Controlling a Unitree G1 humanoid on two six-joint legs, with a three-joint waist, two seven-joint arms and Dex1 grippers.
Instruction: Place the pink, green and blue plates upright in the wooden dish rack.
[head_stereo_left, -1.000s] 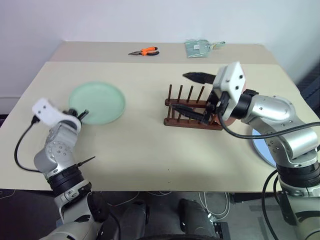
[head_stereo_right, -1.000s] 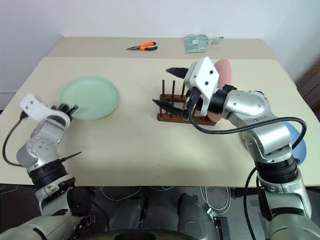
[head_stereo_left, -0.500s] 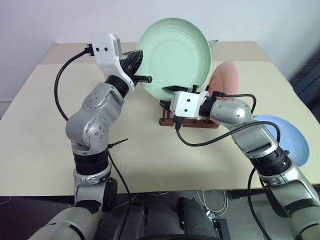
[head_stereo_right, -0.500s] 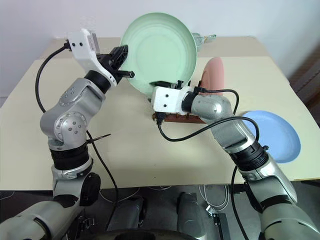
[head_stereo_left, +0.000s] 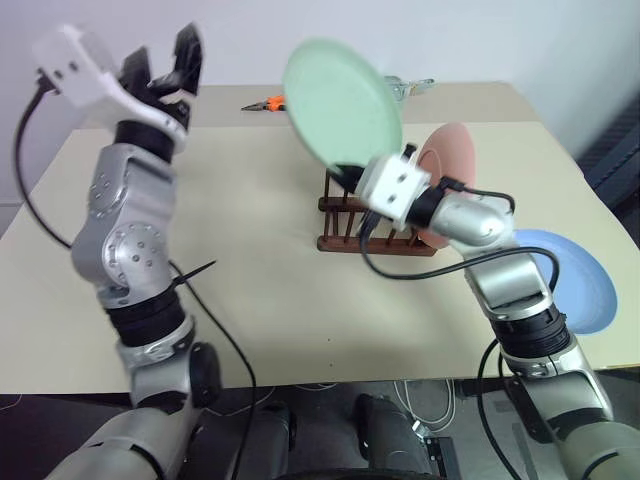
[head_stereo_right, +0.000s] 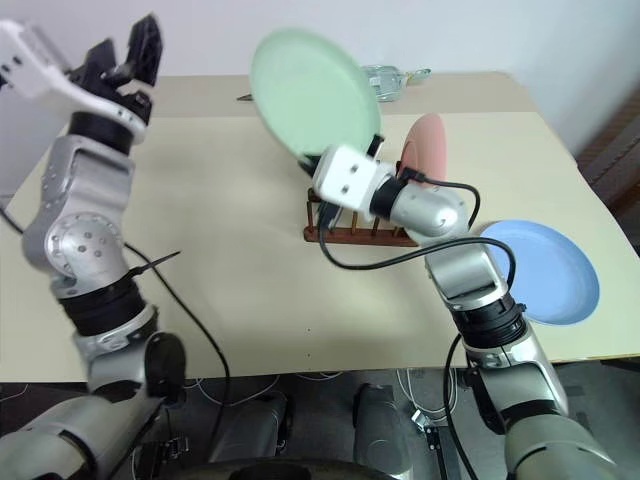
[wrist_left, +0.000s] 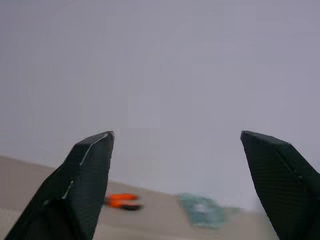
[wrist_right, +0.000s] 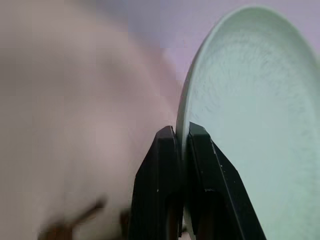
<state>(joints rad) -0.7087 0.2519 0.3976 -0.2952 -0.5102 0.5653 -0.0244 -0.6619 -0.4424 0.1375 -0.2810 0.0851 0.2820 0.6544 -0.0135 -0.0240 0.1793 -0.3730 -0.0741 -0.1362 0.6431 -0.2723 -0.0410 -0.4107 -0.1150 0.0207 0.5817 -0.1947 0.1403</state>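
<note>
The green plate (head_stereo_left: 343, 105) is at a slant across the slots of the rack, so the robot's right gripper should swing it back, turn it upright next to the pink plate (head_stereo_left: 452, 158) and lower it in.
The green plate (head_stereo_left: 340, 100) stands on edge in the air above the wooden dish rack (head_stereo_left: 365, 215), and my right gripper (head_stereo_left: 352, 172) is shut on its lower rim; the right wrist view shows both fingers (wrist_right: 167, 165) pinching the rim of the green plate (wrist_right: 250, 110). The pink plate (head_stereo_left: 452, 160) stands upright at the rack's right end, partly behind my right arm. On the table to the right lies the blue plate (head_stereo_left: 565, 278), flat. My left gripper (head_stereo_left: 165, 55) is open and empty, raised high at the left, well away from the green plate.
Orange-handled pliers (head_stereo_left: 268, 102) and a clear packet (head_stereo_left: 405, 88) lie on the far table behind the rack. Bare tabletop (head_stereo_left: 250, 260) spreads to the left of and in front of the rack.
My left gripper has let go of the green plate and swung up and to the left. The right gripper has closed on the plate's lower rim and now holds it alone.
</note>
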